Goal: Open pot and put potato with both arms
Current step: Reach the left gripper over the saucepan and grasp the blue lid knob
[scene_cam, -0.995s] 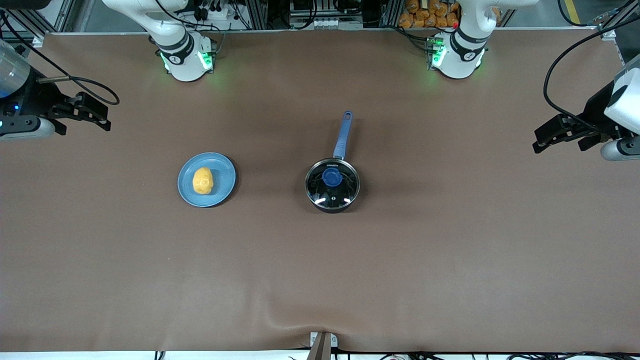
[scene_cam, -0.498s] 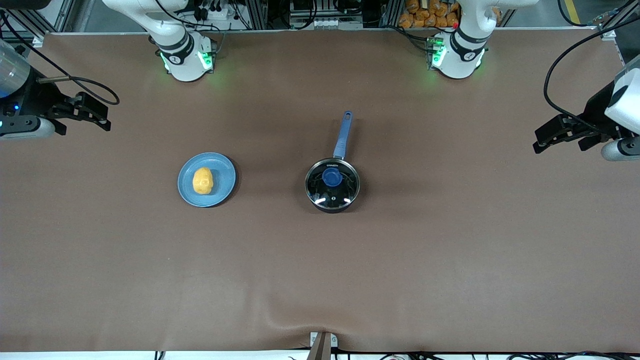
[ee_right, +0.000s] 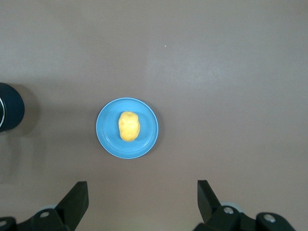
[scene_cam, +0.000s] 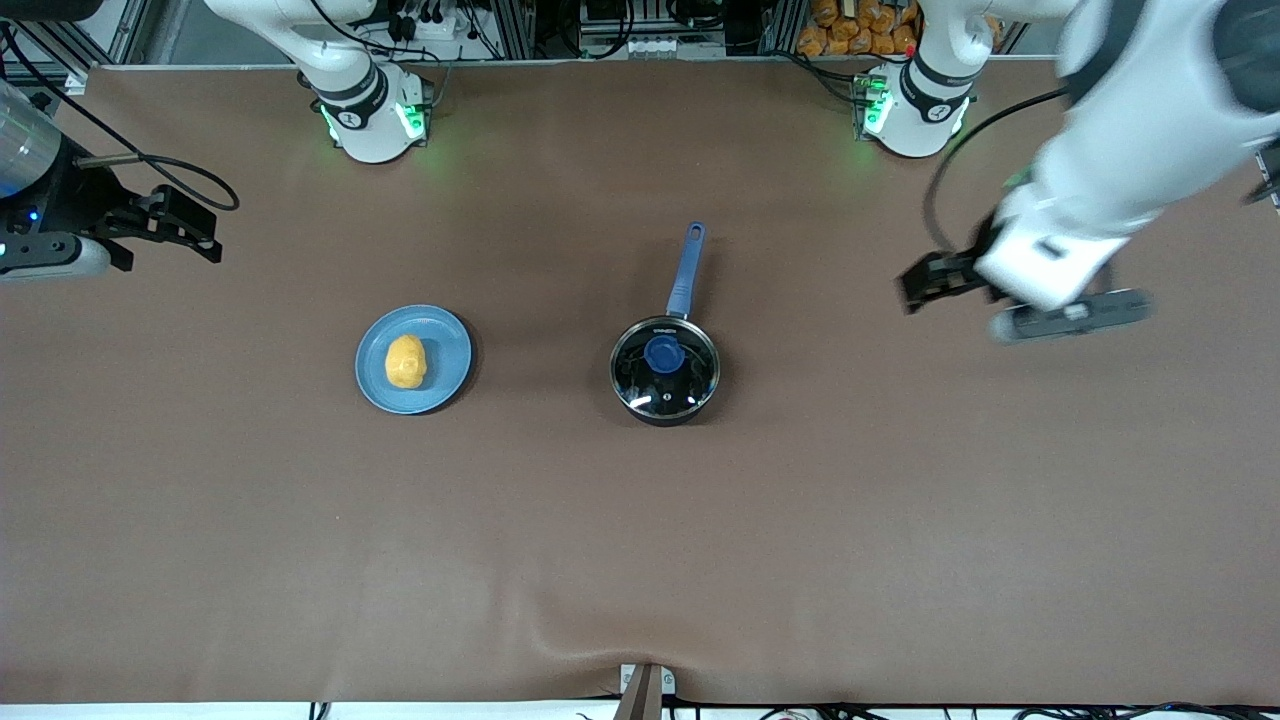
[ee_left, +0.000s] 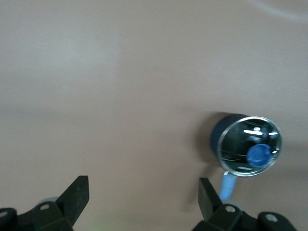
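The lidded pot [scene_cam: 654,386] sits wide of my left gripper, which should therefore swing in to the blue knob [scene_cam: 663,353] and raise the glass lid before the potato goes in.
The black pot [scene_cam: 665,372] stands mid-table, its blue handle [scene_cam: 686,266] toward the robots' bases, and a glass lid with a blue knob [scene_cam: 663,353] sits on it. It also shows in the left wrist view [ee_left: 245,144]. The yellow potato [scene_cam: 406,361] lies on a light-blue plate [scene_cam: 450,350] toward the right arm's end; it shows in the right wrist view [ee_right: 129,126]. My left gripper [scene_cam: 915,285] is open and empty over bare table toward the left arm's end, apart from the pot. My right gripper [scene_cam: 185,228] is open and empty, and that arm waits at its table end.
The brown table mat [scene_cam: 640,540] has a raised wrinkle at its front-camera edge. A small fixture [scene_cam: 645,688] sits at that edge's middle. The two arm bases [scene_cam: 375,115] stand along the edge farthest from the front camera.
My left arm has swung in from the table's end toward the pot, its gripper still open. The right arm, pot, lid and potato have not moved.
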Controlling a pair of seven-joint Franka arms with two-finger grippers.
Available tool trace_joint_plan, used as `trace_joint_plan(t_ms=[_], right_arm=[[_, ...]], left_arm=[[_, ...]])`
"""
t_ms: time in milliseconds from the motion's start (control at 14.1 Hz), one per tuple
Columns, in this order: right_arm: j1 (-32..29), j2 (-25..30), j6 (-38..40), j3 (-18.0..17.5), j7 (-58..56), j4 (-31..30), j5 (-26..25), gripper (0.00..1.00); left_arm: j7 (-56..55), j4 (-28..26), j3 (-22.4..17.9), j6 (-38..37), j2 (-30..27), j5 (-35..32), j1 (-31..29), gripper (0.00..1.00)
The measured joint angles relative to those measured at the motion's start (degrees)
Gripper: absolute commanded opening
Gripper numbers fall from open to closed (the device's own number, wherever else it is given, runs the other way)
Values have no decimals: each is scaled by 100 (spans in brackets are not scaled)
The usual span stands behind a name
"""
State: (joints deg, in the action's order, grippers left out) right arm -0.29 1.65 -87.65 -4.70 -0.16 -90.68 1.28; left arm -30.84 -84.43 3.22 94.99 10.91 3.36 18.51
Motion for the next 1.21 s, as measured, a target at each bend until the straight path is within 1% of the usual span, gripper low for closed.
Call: trace_joint_plan(t_ms=[213,355,498,711,995,1209], right_arm=[[0,0,0,0,0,-1,1,100],[0,0,-1,0,0,-1,1,100],[0,-1,-3,0,0,-1,1,100],[0,-4,-4,0,0,-1,2,100],[0,-5,-4,0,0,-1,2,100],[0,-6,-6,0,0,-1,2,100]], left_arm=[[-737,-14,24,563,649,0,561,100],[-978,-8,25,849,978,0,719,100],[-989,27,9,932,1068,0,687,100],[-989,141,-18,930,1013,0,602,100],[-1020,167,4,1021,1059,3,686,100],[-1533,138,15,1566,1343,5,978,100]])
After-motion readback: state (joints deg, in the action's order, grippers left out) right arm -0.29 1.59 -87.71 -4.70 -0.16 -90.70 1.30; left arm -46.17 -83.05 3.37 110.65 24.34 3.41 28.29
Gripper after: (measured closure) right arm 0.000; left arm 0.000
